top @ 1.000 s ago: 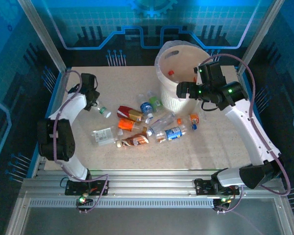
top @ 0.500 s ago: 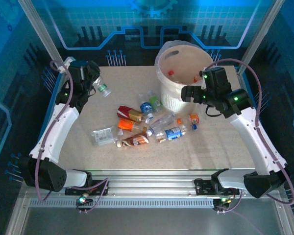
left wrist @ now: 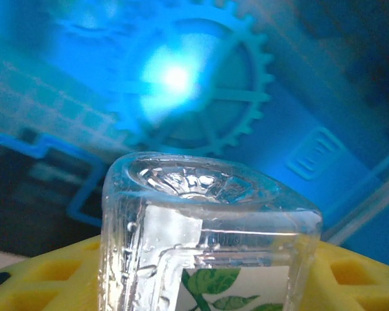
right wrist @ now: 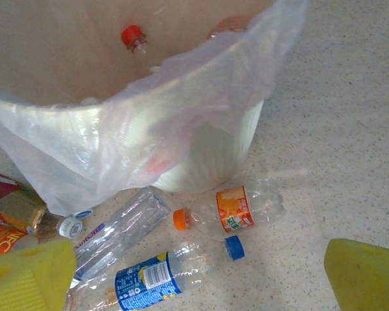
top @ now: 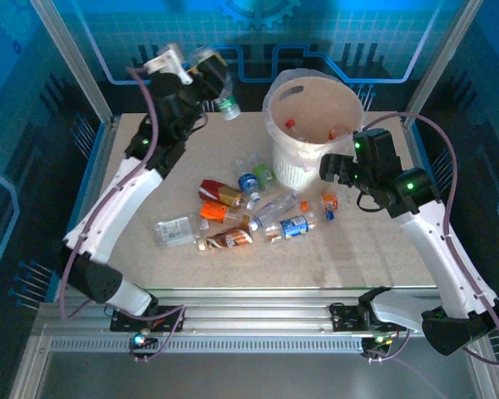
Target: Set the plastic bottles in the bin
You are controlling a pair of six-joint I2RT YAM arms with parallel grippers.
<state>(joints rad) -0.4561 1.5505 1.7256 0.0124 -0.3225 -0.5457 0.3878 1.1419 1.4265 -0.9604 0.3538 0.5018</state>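
The clear bottle hangs green cap (top: 228,108) down, so the robot's left gripper keeps going toward the bin's opening (top: 316,110) and lets go once the cap is inside the bin's rim.
My left gripper (top: 206,76) is shut on a clear plastic bottle (top: 223,98) with a green-leaf label, held high over the table's back edge, left of the bin (top: 276,158). In the left wrist view that bottle (left wrist: 207,227) stands between the yellow fingers (left wrist: 45,278). The bin is a white ribbed bucket lined with a translucent bag (right wrist: 201,97), and it holds a red-capped bottle (right wrist: 133,37). My right gripper (top: 333,169) hangs open by the bin's right side, above an orange-labelled bottle (right wrist: 236,208) and a blue-labelled one (right wrist: 149,278).
Several more bottles lie in a loose pile (top: 233,212) at mid-table, left of and in front of the bin. A flattened clear bottle (top: 176,229) lies at the pile's left. Metal frame posts (top: 71,58) edge the table.
My left arm has lifted the leaf-labelled bottle off the table's left side, up and toward the bin. My right gripper has drawn back from the bin's rim, toward the right.
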